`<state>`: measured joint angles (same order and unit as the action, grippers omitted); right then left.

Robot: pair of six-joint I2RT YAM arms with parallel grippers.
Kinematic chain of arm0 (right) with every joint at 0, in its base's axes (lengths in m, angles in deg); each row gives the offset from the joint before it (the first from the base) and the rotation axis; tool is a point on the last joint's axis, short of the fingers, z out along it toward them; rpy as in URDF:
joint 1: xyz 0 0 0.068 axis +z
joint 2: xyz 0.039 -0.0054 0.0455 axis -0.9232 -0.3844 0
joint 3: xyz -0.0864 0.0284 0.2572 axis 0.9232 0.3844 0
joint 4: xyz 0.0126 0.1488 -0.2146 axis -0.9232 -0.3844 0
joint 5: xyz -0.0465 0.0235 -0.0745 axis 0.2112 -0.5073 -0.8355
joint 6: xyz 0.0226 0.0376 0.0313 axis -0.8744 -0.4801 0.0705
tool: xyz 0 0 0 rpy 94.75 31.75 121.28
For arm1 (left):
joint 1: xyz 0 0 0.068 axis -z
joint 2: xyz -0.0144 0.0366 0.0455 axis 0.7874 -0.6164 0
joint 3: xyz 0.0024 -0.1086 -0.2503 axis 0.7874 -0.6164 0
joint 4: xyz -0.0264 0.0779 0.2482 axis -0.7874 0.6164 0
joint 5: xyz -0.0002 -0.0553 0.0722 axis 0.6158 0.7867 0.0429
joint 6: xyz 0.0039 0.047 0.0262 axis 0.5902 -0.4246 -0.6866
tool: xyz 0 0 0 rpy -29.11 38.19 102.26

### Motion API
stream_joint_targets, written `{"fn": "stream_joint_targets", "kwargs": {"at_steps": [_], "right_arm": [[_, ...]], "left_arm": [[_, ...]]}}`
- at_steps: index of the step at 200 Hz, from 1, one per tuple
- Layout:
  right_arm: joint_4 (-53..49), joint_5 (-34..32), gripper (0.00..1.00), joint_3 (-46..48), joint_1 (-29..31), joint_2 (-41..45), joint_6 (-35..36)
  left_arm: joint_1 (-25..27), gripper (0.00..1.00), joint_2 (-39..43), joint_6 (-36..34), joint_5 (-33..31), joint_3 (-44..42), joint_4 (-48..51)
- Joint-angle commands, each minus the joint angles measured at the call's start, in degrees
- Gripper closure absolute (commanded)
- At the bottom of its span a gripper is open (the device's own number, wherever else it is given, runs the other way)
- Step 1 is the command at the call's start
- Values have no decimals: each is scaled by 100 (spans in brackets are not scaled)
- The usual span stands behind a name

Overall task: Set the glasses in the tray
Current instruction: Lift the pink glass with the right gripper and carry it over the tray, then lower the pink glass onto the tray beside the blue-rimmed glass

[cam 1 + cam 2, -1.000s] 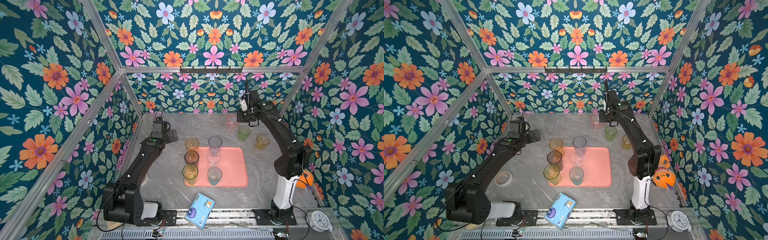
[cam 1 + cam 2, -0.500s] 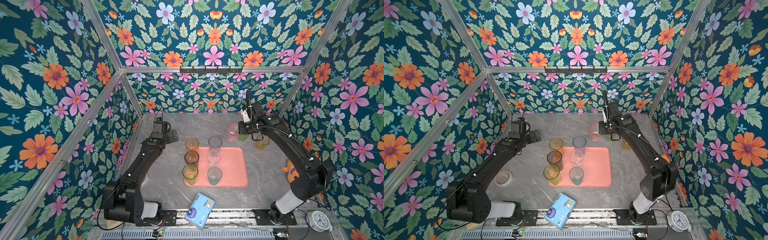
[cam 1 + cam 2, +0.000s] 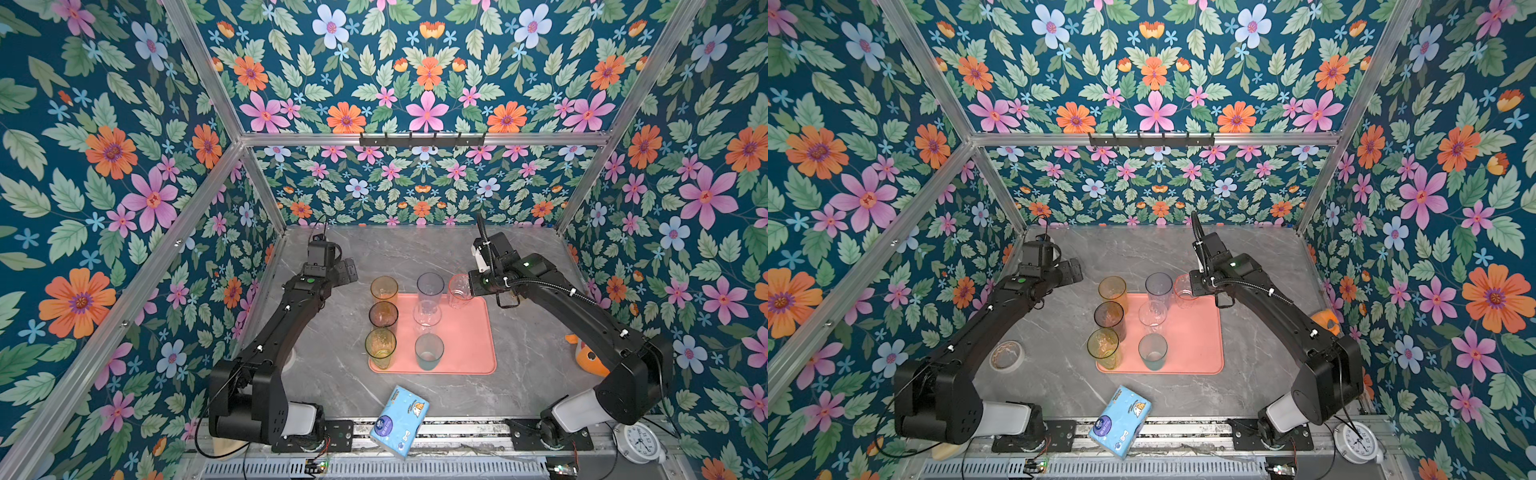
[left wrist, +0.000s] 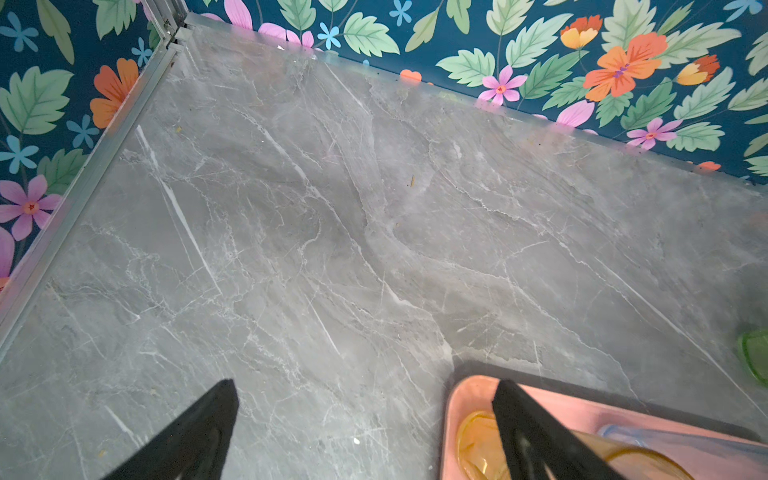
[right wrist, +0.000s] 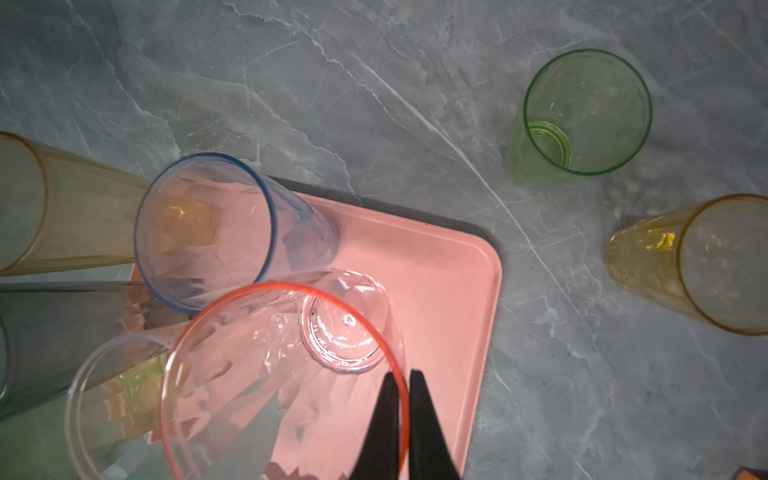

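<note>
The pink glass (image 3: 458, 288) hangs upright over the open far corner of the tray (image 3: 473, 306), so I should keep lowering it with my right gripper until its base stands there.
The salmon-pink tray (image 3: 469, 332) lies mid-table, seen in both top views (image 3: 1192, 336). Several glasses stand on it, among them an amber one (image 3: 384, 289), a yellow one (image 3: 380, 348) and a teal one (image 3: 429, 352). My right gripper (image 5: 402, 376) is shut on the rim of a pink glass (image 5: 282, 374), held upright over the tray's far right corner (image 3: 459, 291). A green glass (image 5: 582, 112) and a yellow glass (image 5: 706, 266) stand on the table beyond the tray. My left gripper (image 4: 365, 386) hangs open and empty at the tray's far left corner (image 3: 347, 270).
A blue tissue pack (image 3: 400, 419) lies at the front edge. A tape roll (image 3: 1006, 355) sits under the left arm. An orange toy (image 3: 590, 357) and a white clock (image 3: 638, 442) are at the right. The floral walls close in on three sides.
My right gripper has carried the pink glass from the far table forward to the tray's far right corner. The left arm has stayed still.
</note>
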<state>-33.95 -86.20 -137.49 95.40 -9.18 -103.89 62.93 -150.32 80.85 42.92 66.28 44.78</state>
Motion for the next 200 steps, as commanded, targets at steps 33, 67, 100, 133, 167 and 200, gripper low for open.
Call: {"fn": "stream_joint_targets", "kwargs": {"at_steps": [33, 67, 100, 133, 167, 200], "right_arm": [[223, -144, 100, 182, 29, 30, -154], [319, -144, 100, 306, 29, 4, -161], [508, -179, 100, 496, 29, -38, -164], [644, -244, 100, 626, 29, -149, -200], [732, -375, 100, 728, 28, -284, -238], [832, -519, 100, 853, 12, -401, -267]], "left_arm": [[-8, 1, 38, -13, -23, 36, -52], [-8, 1, 47, -13, -38, 27, -51], [-8, 1, 51, -18, -57, 21, -17], [-8, 1, 69, -22, -74, 9, 1], [-8, 1, 65, -22, -73, 3, -11], [-10, 1, 65, -30, -36, -22, -11]]}}
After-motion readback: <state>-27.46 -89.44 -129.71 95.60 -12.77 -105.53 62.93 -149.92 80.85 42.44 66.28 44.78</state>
